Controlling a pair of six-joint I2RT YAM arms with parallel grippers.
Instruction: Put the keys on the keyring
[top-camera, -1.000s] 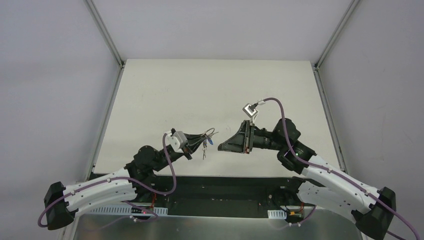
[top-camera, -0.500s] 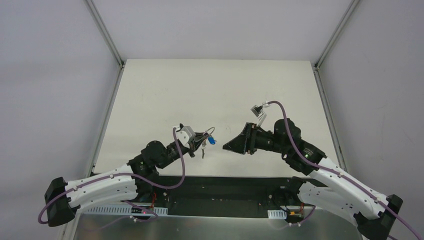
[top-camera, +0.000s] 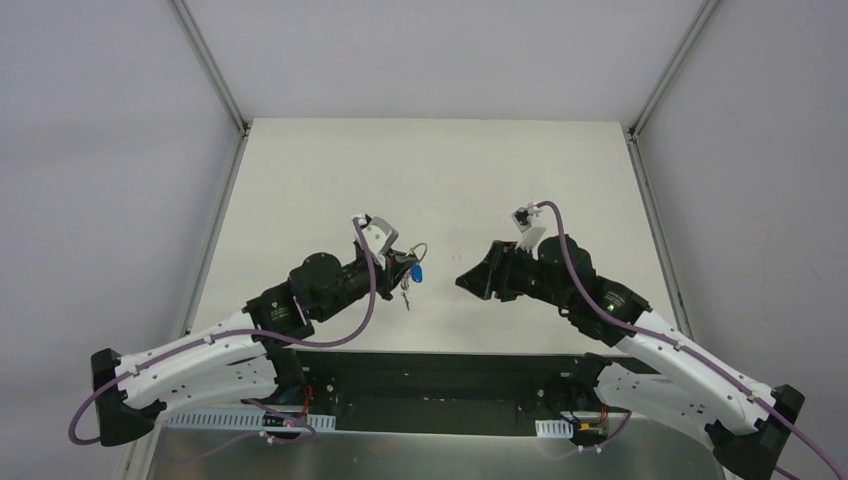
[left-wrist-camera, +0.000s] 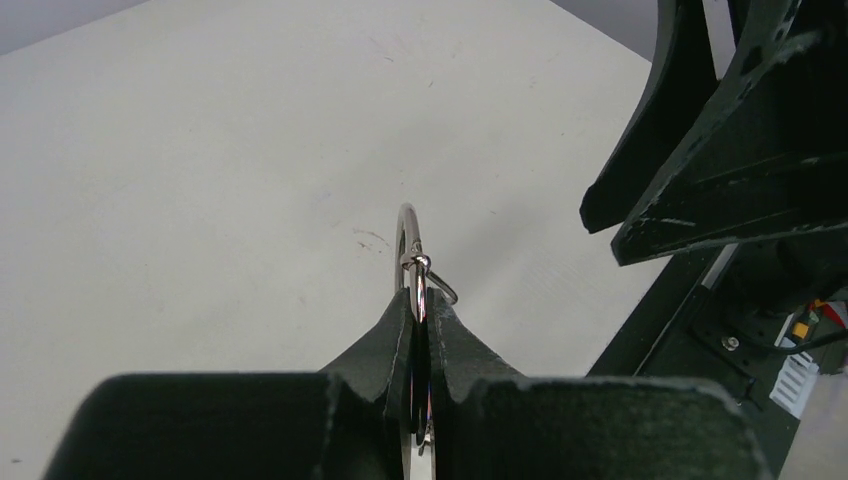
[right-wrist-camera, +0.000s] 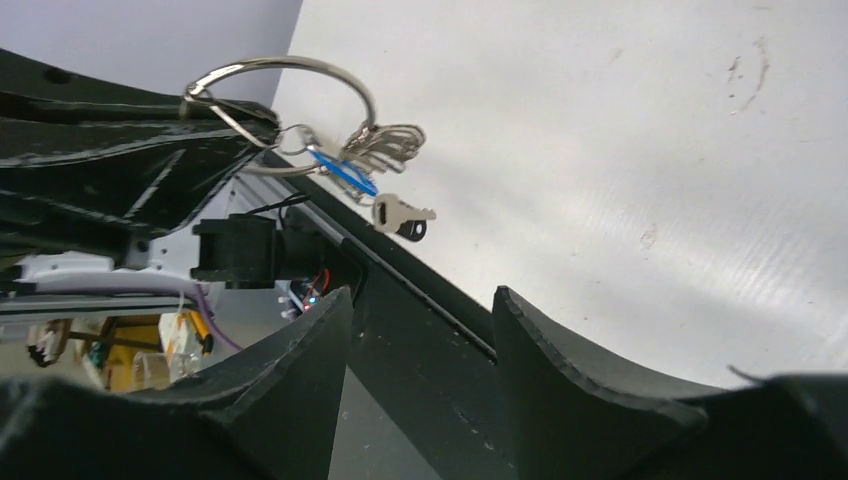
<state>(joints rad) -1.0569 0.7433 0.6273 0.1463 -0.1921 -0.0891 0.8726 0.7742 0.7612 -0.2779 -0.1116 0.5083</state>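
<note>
The keyring's free arc (top-camera: 425, 247) is clear of my right gripper's open fingers, so my left gripper should swing the keyring into the gap before them (top-camera: 448, 285) and pass it over.
My left gripper (top-camera: 404, 266) is shut on the keyring (top-camera: 419, 249) and holds it above the table (top-camera: 330, 180). The ring shows edge-on past the tips in the left wrist view (left-wrist-camera: 408, 232). In the right wrist view the keyring (right-wrist-camera: 285, 62) sticks out of the left fingers (right-wrist-camera: 130, 150). The blue key (right-wrist-camera: 345, 172) and small plain silver keys (right-wrist-camera: 388, 145) hang at its lower side. The blue head also shows in the top view (top-camera: 415, 271). My right gripper (top-camera: 466, 282) is open and empty, a short gap to the right of the ring, pointing at it; its fingers show apart in the right wrist view (right-wrist-camera: 422, 292).
The table's dark front edge (right-wrist-camera: 430, 300) runs just below both grippers. The right gripper's black fingers (left-wrist-camera: 700, 150) fill the right side of the left wrist view. Grey walls and metal frame posts (top-camera: 210, 70) bound the table.
My left arm has risen and turned its wrist, so the ring and blue key now face the right gripper. My right gripper has drawn back slightly to the right and tilted.
</note>
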